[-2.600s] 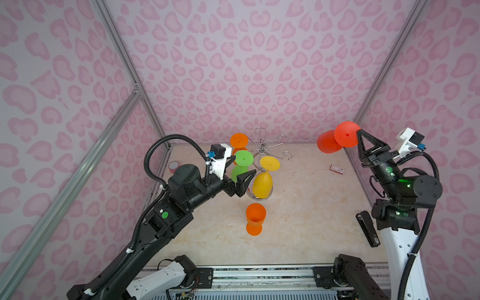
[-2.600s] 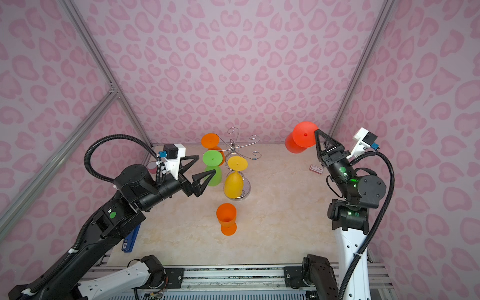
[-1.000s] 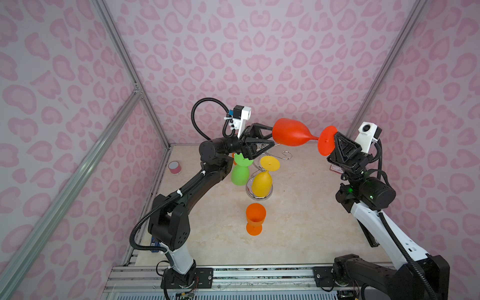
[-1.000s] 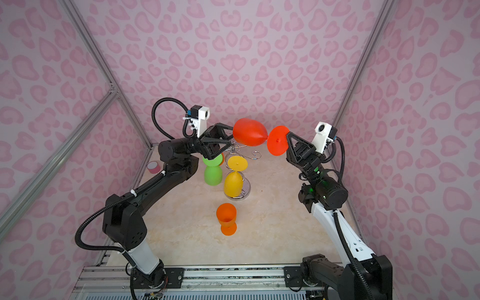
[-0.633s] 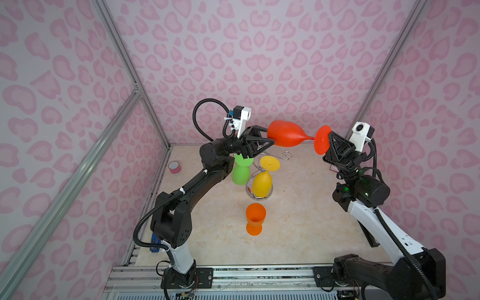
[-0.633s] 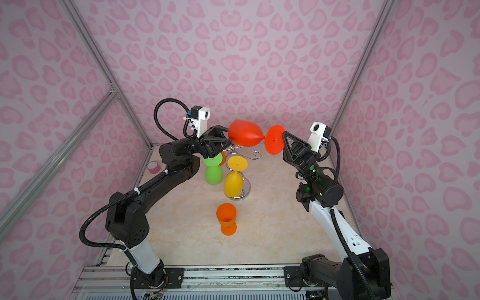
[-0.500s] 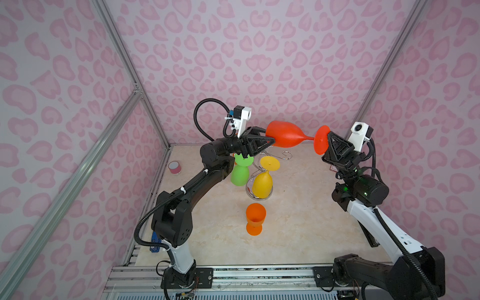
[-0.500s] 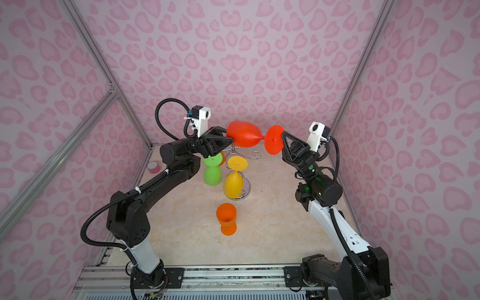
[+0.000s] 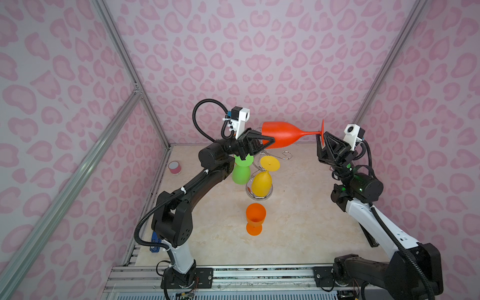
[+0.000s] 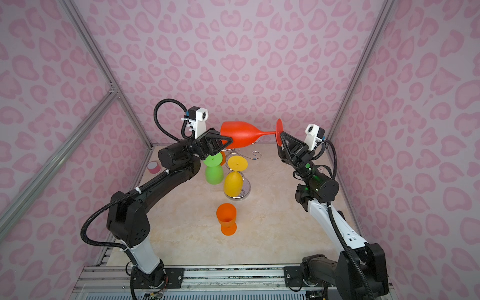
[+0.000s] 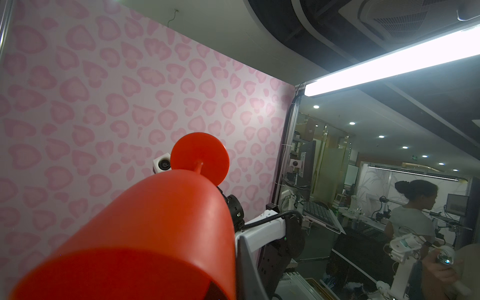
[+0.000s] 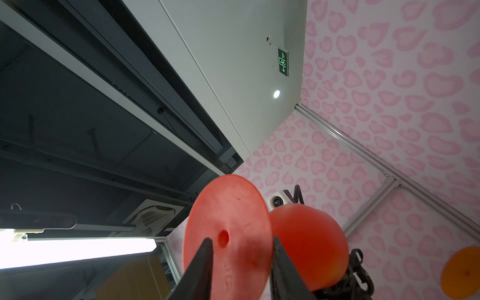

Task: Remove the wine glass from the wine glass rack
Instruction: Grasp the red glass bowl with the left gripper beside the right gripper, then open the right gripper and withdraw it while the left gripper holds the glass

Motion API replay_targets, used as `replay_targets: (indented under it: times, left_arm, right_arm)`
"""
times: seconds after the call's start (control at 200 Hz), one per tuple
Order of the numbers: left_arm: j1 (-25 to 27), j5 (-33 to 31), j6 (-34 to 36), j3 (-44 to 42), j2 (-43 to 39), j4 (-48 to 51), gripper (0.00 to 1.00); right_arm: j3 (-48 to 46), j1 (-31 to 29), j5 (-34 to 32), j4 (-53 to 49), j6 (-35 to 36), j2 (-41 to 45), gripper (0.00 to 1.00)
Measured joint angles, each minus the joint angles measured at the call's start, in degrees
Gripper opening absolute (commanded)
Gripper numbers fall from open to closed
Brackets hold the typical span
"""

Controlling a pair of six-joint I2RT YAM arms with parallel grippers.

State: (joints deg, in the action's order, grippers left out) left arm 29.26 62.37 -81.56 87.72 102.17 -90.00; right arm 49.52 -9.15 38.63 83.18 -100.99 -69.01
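The red glass lies level with its foot (image 9: 322,133) at the robot's right gripper, so the left gripper should swing the foot down and stand the glass beside the orange glass.
A red wine glass (image 9: 281,133) (image 10: 241,135) lies level in the air above the wine glass rack (image 9: 285,155) (image 10: 253,155). My left gripper (image 9: 268,141) (image 10: 226,142) is shut on the rim end of its bowl (image 11: 161,220). One left finger (image 11: 245,265) presses the bowl's side; its mate is hidden. My right gripper (image 9: 322,139) (image 12: 241,240) stands open at the glass's round foot (image 12: 228,228), its fingers apart. A yellow glass (image 9: 262,183) and a green glass (image 9: 241,172) hang upside down on the chrome rack.
An orange glass (image 9: 255,218) stands upright on the table in front of the rack. A pink tape roll (image 9: 174,167) lies by the left wall, a small card (image 10: 320,169) by the right wall. Pink patterned walls close three sides.
The right arm carried the red glass to the middle and the left arm rose to meet it. The left gripper closed on the bowl, and the right gripper's fingers opened off the foot.
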Motion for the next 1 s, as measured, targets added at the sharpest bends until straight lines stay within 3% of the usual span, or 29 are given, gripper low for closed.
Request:
replay_targets:
  times: [0.11,0.21,0.31,0.405,0.555,0.645,0.75,1.0]
  left_arm:
    - [0.11,1.64,0.26,0.42,-0.79,0.66,0.02]
    - [0.11,4.39,1.77,1.22,-2.29,3.21,0.02]
    - [0.15,7.54,5.07,1.64,-4.9,7.85,0.01]
    - [0.17,10.4,10.38,1.75,-7.8,14.64,0.01]
    - [0.17,13.29,20.33,1.75,-11.76,27.08,0.01]
    - [0.11,13.25,27.74,1.77,-13.55,36.39,0.01]
    - [0.11,10.69,40.57,4.13,-15.02,54.12,0.01]
    - [2.51,-4.33,70.55,14.51,-17.59,98.68,0.01]
  right_arm:
    - [-0.9,4.28,1.29,-5.49,3.23,3.89,0.5]
    - [-0.61,7.93,2.25,-17.68,10.62,9.97,0.51]
    - [4.04,9.42,0.68,-40.19,24.9,17.0,0.51]
    - [10.03,9.73,-4.96,-62.16,40.35,22.14,0.51]
    - [13.4,11.02,-14.62,-84.94,55.93,25.64,0.5]
    - [12.66,12.22,-18.05,-93.18,60.19,26.32,0.5]
    - [10.97,13.44,-19.15,-98.18,62.18,26.62,0.49]
    - [9.05,15.06,-19.52,-101.11,62.84,26.16,0.48]
